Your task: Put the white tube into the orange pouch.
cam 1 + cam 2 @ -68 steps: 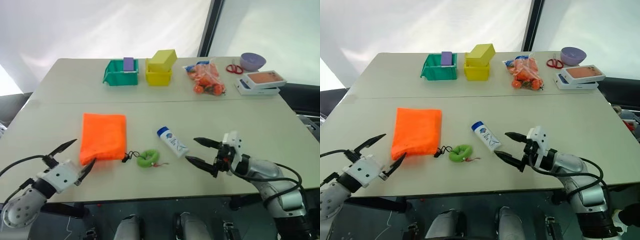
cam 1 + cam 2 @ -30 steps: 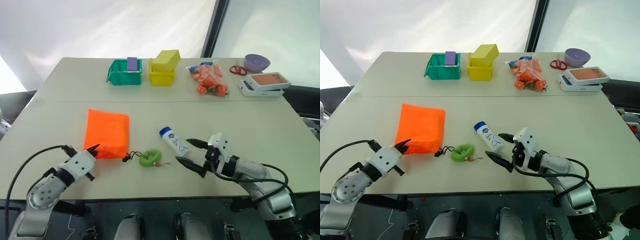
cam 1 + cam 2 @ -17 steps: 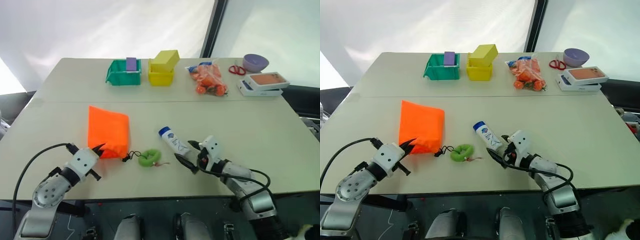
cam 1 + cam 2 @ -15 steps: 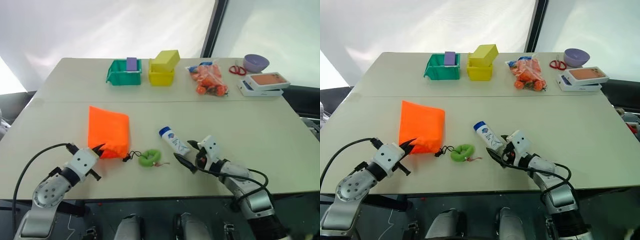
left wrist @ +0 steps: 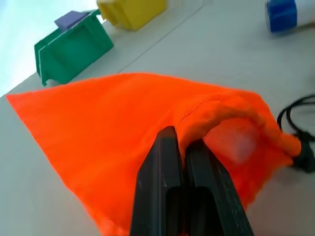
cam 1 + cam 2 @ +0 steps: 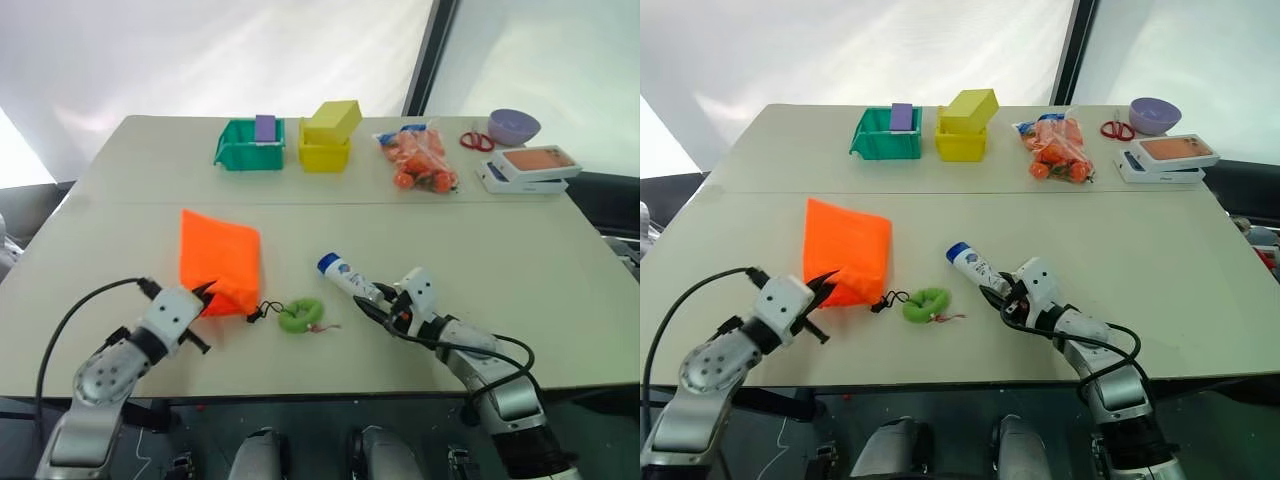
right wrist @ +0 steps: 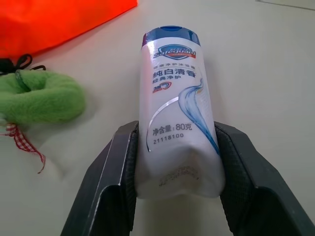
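Next, my left gripper moves the hem toward the white tube (image 6: 350,278) before the tube goes in, because the blue cap is pointing past the orange pouch's opening (image 5: 238,137).
The white tube (image 7: 174,113), with a blue cap and blue label, lies on the table right of centre (image 6: 345,276). My right gripper (image 7: 177,129) is shut on the white tube, one finger against each side of its crimped end. The orange pouch (image 6: 220,258) lies left of centre, its black cord (image 6: 262,311) leading to a lime green ring (image 6: 298,316). My left gripper (image 5: 184,147) is shut on the orange pouch, pinching the hem at its near edge, and the fabric arches up over the fingers. The blue cap points away from me and to the left.
Along the table's far side stand a green bin (image 6: 248,146), a yellow bin (image 6: 325,138), a clear bag of orange items (image 6: 420,160), red scissors (image 6: 474,140), a purple bowl (image 6: 514,126) and stacked white boxes (image 6: 525,168).
My right gripper's fingers have closed in from wide open onto the tube's end. My left gripper has shifted slightly right and away from me with the pouch's edge, which now stands more raised.
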